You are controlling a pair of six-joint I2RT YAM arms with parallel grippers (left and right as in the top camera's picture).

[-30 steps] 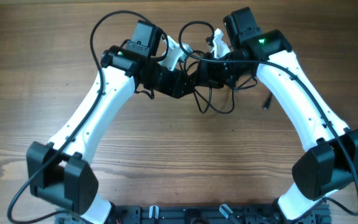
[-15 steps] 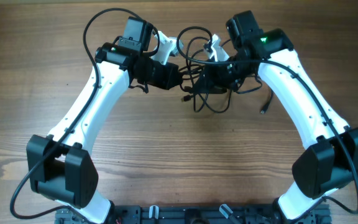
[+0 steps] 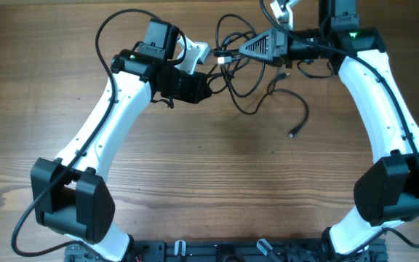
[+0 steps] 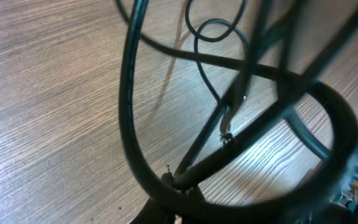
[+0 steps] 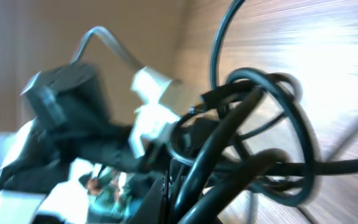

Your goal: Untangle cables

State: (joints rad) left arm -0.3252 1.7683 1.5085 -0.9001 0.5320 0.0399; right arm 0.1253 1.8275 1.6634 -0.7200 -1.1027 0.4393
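Cable loops (image 5: 291, 118) wind around the cable pieces that my right gripper's fingers hold, so next I open my right gripper and move it back while my left gripper moves away from the cable bunch (image 3: 231, 73).
The cables (image 3: 247, 69) are thin black cords bunched in loops between my two grippers at the far middle of the table. One loose strand trails down to a small plug end (image 3: 291, 134). My left gripper (image 3: 208, 84) is shut on the cables from the left; in the left wrist view the cables (image 4: 229, 93) converge at its jaws (image 4: 174, 186). My right gripper (image 3: 233, 52) is shut on the cables from the right, held above the table. In the right wrist view thick loops of the cables (image 5: 260, 124) run into its jaws (image 5: 188, 190).
The wooden table (image 3: 217, 189) fills the view. The white left arm (image 3: 108, 124) and the white right arm (image 3: 384, 109) flank the bunch. A black base rail (image 3: 224, 251) runs along the near edge.
My right gripper has moved up and to the right, drawing the bunch out. The loose plug end has swung down and left. My left gripper has barely moved in the last half second.
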